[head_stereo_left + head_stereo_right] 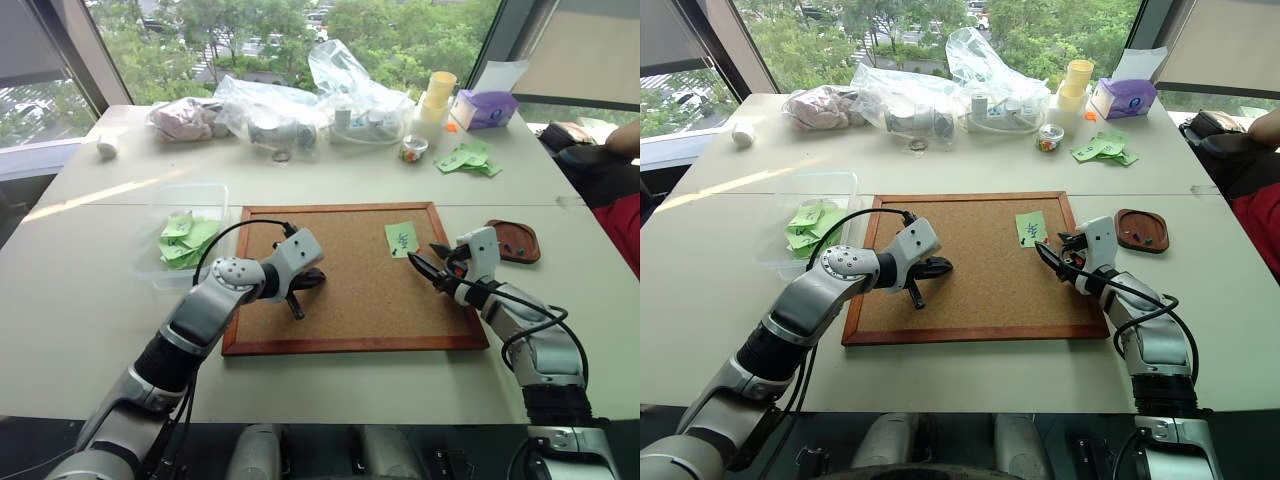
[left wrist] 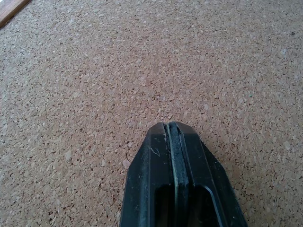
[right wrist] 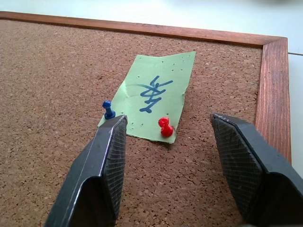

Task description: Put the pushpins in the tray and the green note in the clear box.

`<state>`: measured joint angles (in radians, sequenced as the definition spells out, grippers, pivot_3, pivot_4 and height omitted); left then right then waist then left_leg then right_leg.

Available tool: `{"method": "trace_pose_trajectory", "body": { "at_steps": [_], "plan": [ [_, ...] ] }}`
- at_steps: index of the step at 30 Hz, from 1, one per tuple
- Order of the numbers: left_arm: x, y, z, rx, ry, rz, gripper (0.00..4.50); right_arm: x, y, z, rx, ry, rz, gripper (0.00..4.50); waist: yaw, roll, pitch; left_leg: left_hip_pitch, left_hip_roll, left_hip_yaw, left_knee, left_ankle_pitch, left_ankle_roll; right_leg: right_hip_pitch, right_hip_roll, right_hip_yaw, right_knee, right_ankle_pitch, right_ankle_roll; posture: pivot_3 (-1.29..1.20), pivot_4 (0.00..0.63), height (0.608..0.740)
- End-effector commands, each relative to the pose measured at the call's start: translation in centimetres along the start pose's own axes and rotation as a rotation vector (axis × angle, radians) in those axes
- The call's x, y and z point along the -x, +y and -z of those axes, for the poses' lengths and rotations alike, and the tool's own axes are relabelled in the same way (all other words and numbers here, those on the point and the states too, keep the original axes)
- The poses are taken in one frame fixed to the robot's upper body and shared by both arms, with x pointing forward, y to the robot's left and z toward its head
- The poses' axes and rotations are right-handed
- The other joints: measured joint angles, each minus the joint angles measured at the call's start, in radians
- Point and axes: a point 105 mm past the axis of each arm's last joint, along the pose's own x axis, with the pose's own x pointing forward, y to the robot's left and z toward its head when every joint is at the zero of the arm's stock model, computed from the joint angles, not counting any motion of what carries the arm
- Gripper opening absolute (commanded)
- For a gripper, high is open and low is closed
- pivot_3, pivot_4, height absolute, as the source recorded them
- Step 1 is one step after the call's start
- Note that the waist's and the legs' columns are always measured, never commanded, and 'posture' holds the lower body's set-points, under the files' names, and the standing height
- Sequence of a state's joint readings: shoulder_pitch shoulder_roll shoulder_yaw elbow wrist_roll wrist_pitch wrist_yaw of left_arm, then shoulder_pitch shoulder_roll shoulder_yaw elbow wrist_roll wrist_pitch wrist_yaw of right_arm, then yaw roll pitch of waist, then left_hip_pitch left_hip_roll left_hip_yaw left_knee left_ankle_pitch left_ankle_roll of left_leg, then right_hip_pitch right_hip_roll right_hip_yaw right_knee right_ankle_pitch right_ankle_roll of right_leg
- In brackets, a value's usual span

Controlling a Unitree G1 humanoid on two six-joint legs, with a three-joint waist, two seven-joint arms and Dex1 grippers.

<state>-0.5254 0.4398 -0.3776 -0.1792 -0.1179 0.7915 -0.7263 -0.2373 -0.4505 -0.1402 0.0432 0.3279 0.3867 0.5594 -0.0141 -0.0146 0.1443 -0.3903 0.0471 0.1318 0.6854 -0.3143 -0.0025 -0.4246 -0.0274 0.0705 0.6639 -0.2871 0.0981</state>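
The red pushpin (image 3: 165, 127) will come out alone when I pull on it, because the blue pushpin (image 3: 108, 110) is still holding the green note's other near corner.
The green note (image 3: 154, 94), with blue scribbles, lies on the cork board (image 1: 350, 300) near its far right corner. A blue pushpin (image 3: 108, 109) and a red pushpin (image 3: 165, 127) stand at the note's near edge. My right gripper (image 3: 168, 119) is open just short of the note, and the red pin sits between its fingers' line. The dark wooden tray (image 1: 515, 241) lies on the table right of the board, behind that hand. The clear box (image 1: 185, 235), holding several green slips, stands left of the board. My left gripper (image 1: 297, 300) is shut with nothing in it, low over the board's left-middle.
Clear plastic bags (image 1: 300, 110), stacked cups (image 1: 435, 100), a small jar (image 1: 412, 150) and a purple tissue box (image 1: 487, 108) line the table's far side. A bunch of green slips (image 1: 468, 158) lies at the back right. A person sits at the right edge (image 1: 615, 180).
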Motion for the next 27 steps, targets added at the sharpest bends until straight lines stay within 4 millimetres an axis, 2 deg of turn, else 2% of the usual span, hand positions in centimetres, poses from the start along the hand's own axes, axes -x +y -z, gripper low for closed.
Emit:
{"method": "trace_pose_trajectory", "body": {
  "at_steps": [1, 3, 5, 6, 10, 18, 22, 27],
  "plan": [
    [-0.4, -0.9, 0.6, 0.002, 0.024, 0.035, 0.00, -0.1, 0.3, -1.2, 0.027, -0.038, -0.015, 2.84, 0.000, 0.000, 0.000, 0.000, 0.000, 0.000, 0.000, 0.000, 0.000, 0.000, 0.000, 0.000, 0.000, 0.000, 0.000, 0.00, 0.150, 0.738],
    [-0.4, -0.9, 0.6, 0.002, 0.024, 0.034, 0.00, -0.1, 0.3, -1.2, 0.028, -0.038, -0.015, 2.84, 0.000, 0.000, 0.000, 0.000, 0.000, 0.000, 0.000, 0.000, 0.000, 0.000, 0.000, 0.000, 0.000, 0.000, 0.000, 0.00, 0.150, 0.738],
    [-0.4, -0.9, 0.7, 0.003, 0.025, 0.035, 0.00, -0.2, 0.3, -1.2, 0.032, -0.038, -0.017, 2.32, 0.000, 0.000, 0.000, 0.000, 0.000, 0.000, 0.000, 0.000, 0.000, 0.000, 0.000, 0.000, 0.000, 0.000, 0.000, 0.00, 0.150, 0.738],
    [-0.4, -0.9, 0.7, 0.003, 0.025, 0.035, 0.00, -0.3, 0.4, -1.3, 0.033, -0.042, -0.020, 1.99, 0.000, 0.000, 0.000, 0.000, 0.000, 0.000, 0.000, 0.000, 0.000, 0.000, 0.000, 0.000, 0.000, 0.000, 0.000, 0.00, 0.150, 0.738],
    [-0.4, -0.9, 0.7, 0.003, 0.027, 0.035, 0.00, -0.5, 0.5, -1.4, 0.034, -0.047, -0.025, 0.04, 0.000, 0.000, 0.000, 0.000, 0.000, 0.000, 0.000, 0.000, 0.000, 0.000, 0.000, 0.000, 0.000, 0.000, 0.000, 0.00, 0.150, 0.738],
    [-0.4, -0.9, 0.8, 0.005, 0.031, 0.036, 0.00, -0.3, 0.2, -1.5, 0.039, -0.064, -0.001, 0.04, -0.001, 0.000, 0.000, 0.000, 0.000, 0.000, 0.000, 0.000, 0.000, 0.000, 0.000, 0.000, 0.000, 0.000, 0.000, 0.00, 0.150, 0.738],
    [-0.5, -1.0, 1.1, 0.009, 0.046, 0.041, 0.00, 0.1, -0.9, -3.5, 0.032, -0.163, 0.064, 0.04, -0.001, 0.000, 0.000, 0.000, 0.000, 0.000, 0.000, 0.000, 0.000, 0.000, 0.000, 0.000, 0.000, 0.000, 0.000, 0.00, 0.150, 0.738],
    [-0.5, -0.9, 1.3, 0.011, 0.058, 0.041, 0.00, 0.5, -1.2, -5.1, -0.005, -0.227, 0.075, 0.04, -0.001, 0.000, 0.000, 0.000, 0.000, 0.000, 0.000, 0.000, 0.000, 0.000, 0.000, 0.000, 0.000, 0.000, 0.000, 0.00, 0.150, 0.738]
  ]
}}
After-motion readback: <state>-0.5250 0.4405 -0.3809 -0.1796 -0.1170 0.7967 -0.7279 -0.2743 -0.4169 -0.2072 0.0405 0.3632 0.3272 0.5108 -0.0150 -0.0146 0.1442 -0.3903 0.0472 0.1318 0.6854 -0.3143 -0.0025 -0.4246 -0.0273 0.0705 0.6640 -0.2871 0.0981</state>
